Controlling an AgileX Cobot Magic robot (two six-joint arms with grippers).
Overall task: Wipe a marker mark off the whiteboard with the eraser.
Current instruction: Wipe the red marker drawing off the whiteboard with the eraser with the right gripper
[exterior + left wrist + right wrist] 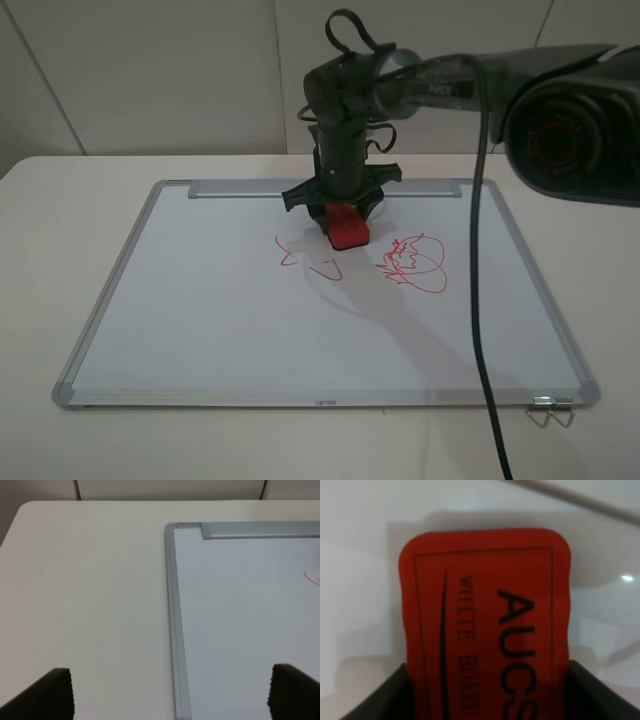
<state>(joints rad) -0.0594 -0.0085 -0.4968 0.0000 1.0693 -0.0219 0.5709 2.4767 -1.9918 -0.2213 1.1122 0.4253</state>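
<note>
The red eraser (348, 229) is near the whiteboard's tray, and thin red strokes are behind it, so next my right gripper wipes back across those strokes (286, 252) toward the whiteboard's near edge.
The whiteboard (250, 330) lies flat on the pale table. My right gripper (345, 212) is shut on the red eraser (349, 229), which it holds down on the board just below the tray strip. Of the marker mark (300, 256), only a few thin red strokes show, to the left of and below the eraser. In the right wrist view, the eraser (485, 615) with its dark lettering fills the picture between the dark fingers (375, 700). My left gripper (175, 695) is open and holds nothing, over the whiteboard's (240, 605) left frame edge. A red stroke (311, 578) shows at the edge of that view.
A rounder red scribble of ovals (418, 262) lies to the right of the eraser. The tray strip (240, 188) runs along the board's far edge. A black cable (480, 300) hangs across the board's right side. A metal clip (550, 410) sits at the near right corner.
</note>
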